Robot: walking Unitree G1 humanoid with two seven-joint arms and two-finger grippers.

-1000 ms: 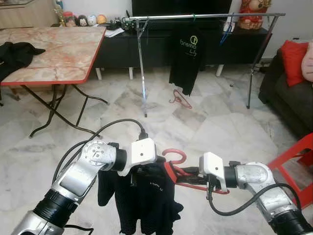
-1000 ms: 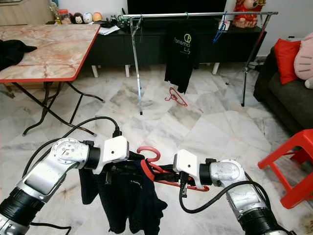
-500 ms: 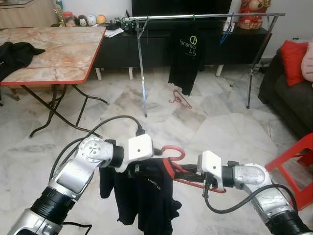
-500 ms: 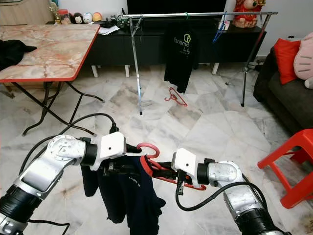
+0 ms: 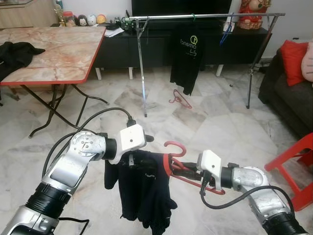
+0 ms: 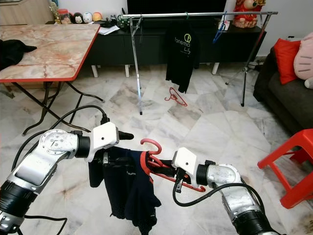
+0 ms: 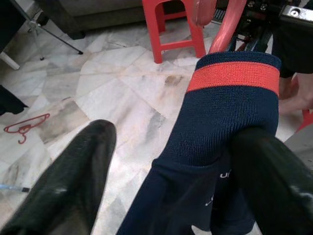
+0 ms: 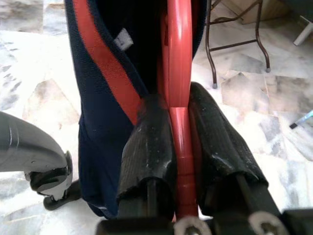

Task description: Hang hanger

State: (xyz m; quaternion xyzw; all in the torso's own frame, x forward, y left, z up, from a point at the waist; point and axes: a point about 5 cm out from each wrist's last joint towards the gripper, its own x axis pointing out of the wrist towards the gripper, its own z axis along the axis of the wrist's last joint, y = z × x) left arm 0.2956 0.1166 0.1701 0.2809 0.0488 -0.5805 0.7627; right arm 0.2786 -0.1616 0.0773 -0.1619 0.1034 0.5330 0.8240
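Observation:
My gripper will pull the navy shirt (image 5: 145, 193), and the shirt will slip off the hanger because the hanger's arm (image 5: 191, 182) already pokes out of the red collar.
A red hanger (image 5: 175, 148) carries a dark navy shirt (image 5: 144, 191) with a red collar band (image 7: 234, 78), low in front of me. My right gripper (image 5: 188, 171) is shut on the hanger's bar (image 8: 177, 58), with its fingers (image 8: 149, 147) pressed to either side. To the left of the hook, my left gripper (image 5: 142, 148) is open at the shirt's shoulder. One of its fingers (image 7: 274, 181) lies against the fabric below the collar; the other stands apart over the floor. The clothes rack (image 5: 205, 16) stands across the room ahead.
A black shirt (image 5: 186, 58) hangs on the rack, and a spare red hanger (image 5: 180, 99) lies on the floor beneath it. A folding table (image 5: 58, 49) is at the left. A red stool (image 5: 298, 161) and a dark sofa (image 5: 288, 93) are at the right. Marble floor lies between me and the rack.
My left gripper has moved left and slightly up, away from the hanger's hook. The shirt still hangs bunched below the grippers. The right gripper keeps its hold on the hanger.

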